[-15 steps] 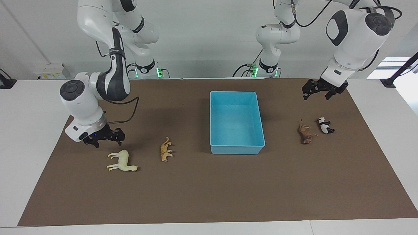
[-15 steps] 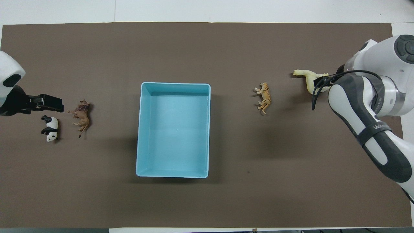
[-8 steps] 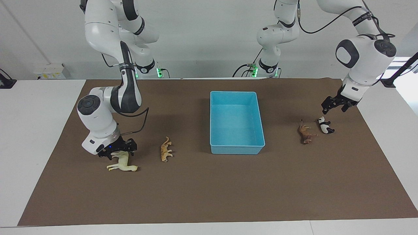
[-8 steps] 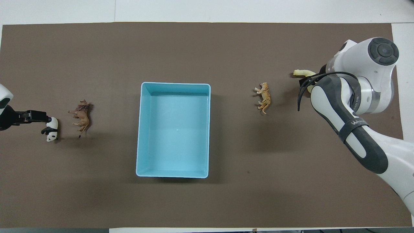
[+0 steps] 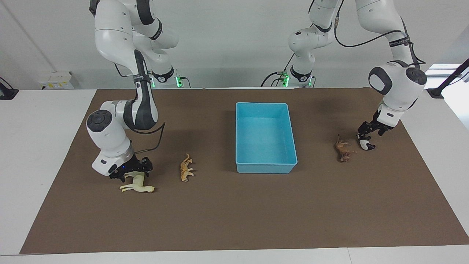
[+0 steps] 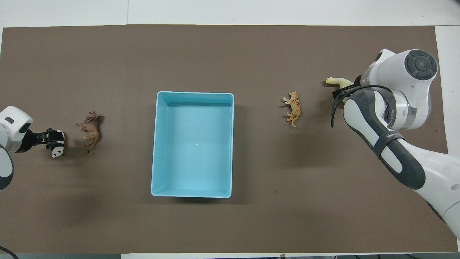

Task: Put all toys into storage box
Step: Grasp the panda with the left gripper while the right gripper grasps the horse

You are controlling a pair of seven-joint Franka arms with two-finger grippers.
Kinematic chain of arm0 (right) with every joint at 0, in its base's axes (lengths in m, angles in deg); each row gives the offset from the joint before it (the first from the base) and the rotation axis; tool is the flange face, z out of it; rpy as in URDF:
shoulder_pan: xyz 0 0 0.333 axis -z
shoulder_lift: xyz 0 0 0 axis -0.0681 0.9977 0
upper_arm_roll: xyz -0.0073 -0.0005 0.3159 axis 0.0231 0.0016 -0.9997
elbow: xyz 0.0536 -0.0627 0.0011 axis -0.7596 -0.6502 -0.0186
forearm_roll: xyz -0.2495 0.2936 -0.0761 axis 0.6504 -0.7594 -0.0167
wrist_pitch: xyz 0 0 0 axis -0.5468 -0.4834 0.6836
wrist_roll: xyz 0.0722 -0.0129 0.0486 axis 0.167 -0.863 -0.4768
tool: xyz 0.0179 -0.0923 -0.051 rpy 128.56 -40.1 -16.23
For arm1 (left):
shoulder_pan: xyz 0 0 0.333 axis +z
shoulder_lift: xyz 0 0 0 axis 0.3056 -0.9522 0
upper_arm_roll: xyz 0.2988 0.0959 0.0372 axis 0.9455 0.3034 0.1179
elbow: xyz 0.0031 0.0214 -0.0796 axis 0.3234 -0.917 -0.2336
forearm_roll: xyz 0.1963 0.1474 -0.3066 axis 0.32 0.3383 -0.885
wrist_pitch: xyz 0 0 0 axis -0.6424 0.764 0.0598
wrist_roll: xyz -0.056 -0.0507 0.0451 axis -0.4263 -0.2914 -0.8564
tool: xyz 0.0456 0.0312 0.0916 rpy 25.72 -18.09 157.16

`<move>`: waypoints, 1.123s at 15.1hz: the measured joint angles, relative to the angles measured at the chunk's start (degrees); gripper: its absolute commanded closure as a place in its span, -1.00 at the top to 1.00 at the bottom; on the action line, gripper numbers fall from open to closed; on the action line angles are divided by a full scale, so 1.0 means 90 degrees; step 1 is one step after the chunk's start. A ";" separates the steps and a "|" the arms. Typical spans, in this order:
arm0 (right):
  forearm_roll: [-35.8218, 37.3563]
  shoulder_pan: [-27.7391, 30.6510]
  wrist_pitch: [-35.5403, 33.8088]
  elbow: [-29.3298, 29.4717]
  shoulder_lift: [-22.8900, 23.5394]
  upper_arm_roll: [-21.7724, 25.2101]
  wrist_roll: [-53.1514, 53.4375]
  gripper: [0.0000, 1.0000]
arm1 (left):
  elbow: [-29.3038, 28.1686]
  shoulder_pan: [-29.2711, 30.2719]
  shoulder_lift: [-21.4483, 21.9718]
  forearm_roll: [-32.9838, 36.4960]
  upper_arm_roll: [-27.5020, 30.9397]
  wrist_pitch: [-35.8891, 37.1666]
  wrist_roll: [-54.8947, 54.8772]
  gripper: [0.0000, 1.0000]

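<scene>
I should place the panda first point(image 6: 58, 150) with my left gripper while my right gripper waits out of the way, because the horse and the panda both need the same storage box point(image 6: 192, 144).
The light blue storage box point(image 5: 265, 168) stands empty mid-table; it also shows in the overhead view point(image 6: 192, 95). The cream horse point(image 5: 139, 184) lies toward the right arm's end, and only its head and neck show from overhead point(image 6: 337, 81). My right gripper point(image 5: 131, 173) is open, low over the horse's back, astride it. The tan spotted cat point(image 5: 186, 168) lies between the horse and the box. The panda point(image 5: 365, 144) and the brown animal point(image 5: 343, 149) lie toward the left arm's end. My left gripper point(image 5: 367, 132) is down at the panda's upper end point(image 6: 57, 149).
A brown mat point(image 5: 234, 220) covers the table; white table edge shows around it. The brown animal point(image 6: 91, 129) lies between the panda and the box. The right arm's forearm point(image 6: 381, 122) hides most of the horse from overhead.
My left gripper has come down from above the mat onto the panda. My right gripper has moved from beside the horse to low over its back. No toy has moved.
</scene>
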 measured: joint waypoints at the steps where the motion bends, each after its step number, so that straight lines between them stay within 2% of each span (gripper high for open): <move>1: 0.0000 0.0000 0.0014 -0.0020 0.0007 0.0000 -0.0001 -0.15 | -0.0073 0.0001 -0.0080 0.0000 0.0000 -0.0128 0.0000 1.00; 2: 0.0000 0.0000 0.0017 -0.0030 0.0007 0.0000 -0.0001 -0.93 | -0.0115 0.0001 -0.0155 0.0000 0.0000 -0.0193 0.0000 1.00; 3: 0.0000 0.0000 0.0017 -0.0032 0.0007 0.0000 -0.0002 -1.00 | -0.0135 0.0001 -0.0236 0.0000 -0.0001 -0.0224 0.0000 0.76; 4: 0.0000 0.0000 0.0018 -0.0032 0.0007 0.0000 -0.0002 -1.00 | -0.0144 0.0001 -0.0295 0.0000 -0.0004 -0.0238 0.0000 0.17; 5: 0.0000 0.0000 0.0019 -0.0033 0.0007 0.0000 -0.0002 -1.00 | -0.0145 0.0001 -0.0327 -0.0001 -0.0012 -0.0237 0.0000 -0.25; 7: 0.0000 0.0000 0.0020 -0.0032 0.0004 -0.0001 -0.0002 -1.00 | -0.0129 0.0000 -0.0298 0.0001 -0.0027 -0.0210 -0.0001 -0.83; 8: 0.0000 -0.0001 0.0020 -0.0032 0.0004 -0.0001 -0.0002 -1.00 | -0.0115 0.0000 -0.0286 0.0003 -0.0027 -0.0173 -0.0003 -0.93; 12: 0.0003 -0.0068 -0.0254 0.0092 -0.0064 -0.0004 -0.0004 -1.00 | 0.0177 -0.0021 -0.0289 0.0003 -0.0051 0.0308 -0.0006 -0.96; 15: 0.0003 -0.0070 -0.0911 0.0356 -0.0387 0.0012 -0.0004 -1.00 | 0.0781 -0.0236 -0.0264 0.0003 -0.0101 0.1158 0.0046 -0.96; 17: 0.0003 -0.0030 -0.1526 0.0560 -0.0727 0.0049 -0.0004 -1.00 | 0.1224 -0.0656 -0.0137 0.0001 -0.0137 0.1972 0.0533 -0.96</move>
